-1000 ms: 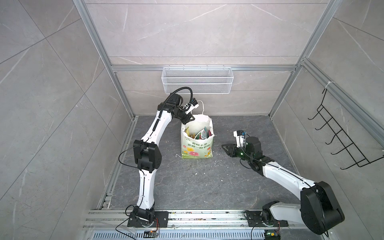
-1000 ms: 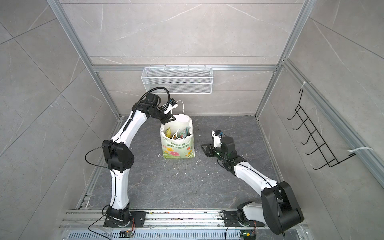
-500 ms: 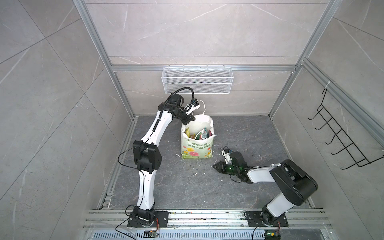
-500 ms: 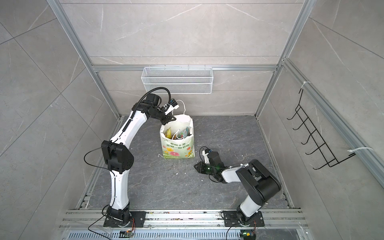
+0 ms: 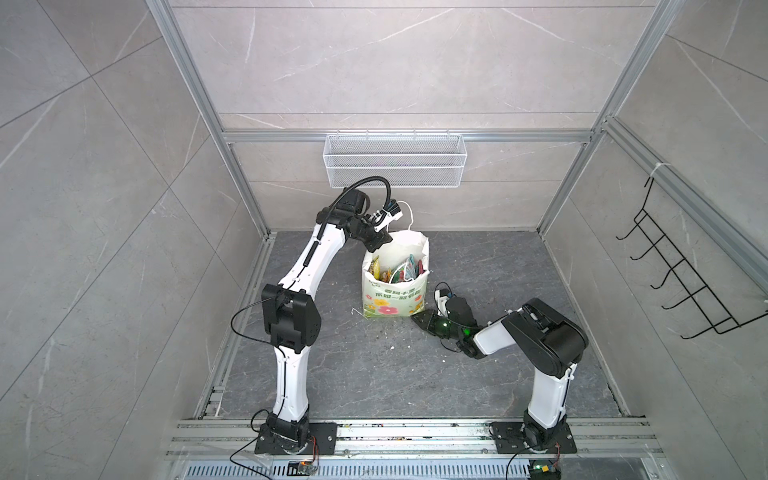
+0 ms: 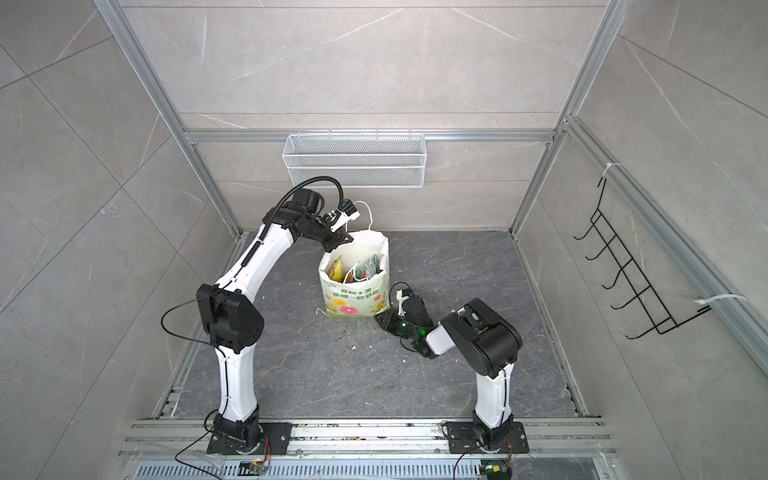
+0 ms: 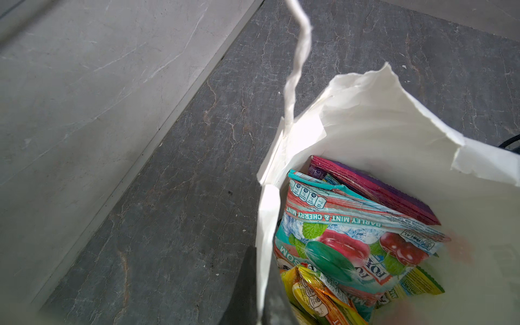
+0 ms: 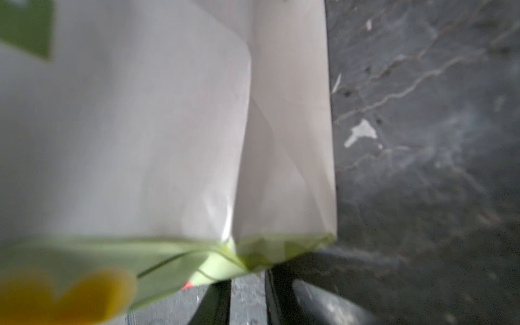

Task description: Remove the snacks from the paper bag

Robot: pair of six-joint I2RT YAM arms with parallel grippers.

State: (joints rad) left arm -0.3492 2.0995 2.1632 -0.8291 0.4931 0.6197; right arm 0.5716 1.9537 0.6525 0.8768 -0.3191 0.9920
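Note:
I should first turn and tip the bag's opening [image 5: 400, 252] toward my right gripper with my left gripper, because the bag's front side [image 5: 393, 299] is between my right gripper and the snacks.
The paper bag [image 5: 395, 301] [image 6: 353, 301] stands upright on the dark floor with its mouth open. Several snacks [image 5: 398, 270] [image 6: 357, 268] stick up inside it. The left wrist view shows a teal packet [image 7: 337, 242], a purple one [image 7: 374, 194] and a yellow-orange one [image 7: 318, 298]. My left gripper [image 5: 376, 245] [image 7: 260, 309] is shut on the bag's rim at the back left corner, with white paper between its fingers. My right gripper [image 5: 420, 322] [image 8: 247, 277] lies low on the floor, narrowed onto the green bottom right corner of the bag [image 8: 140, 140]. The bag hides its tips.
A white wire mesh basket [image 5: 395, 166] hangs on the back wall above the bag. On the right wall is a black hook rack [image 5: 685, 282]. Small white scraps [image 5: 390, 336] dot the floor in front of the bag. One cord handle [image 7: 295, 70] stands above the rim.
My right arm has folded back and its gripper has slid left along the floor to the bag's bottom corner, its jaws narrowing. My left gripper has closed fully on the rim.

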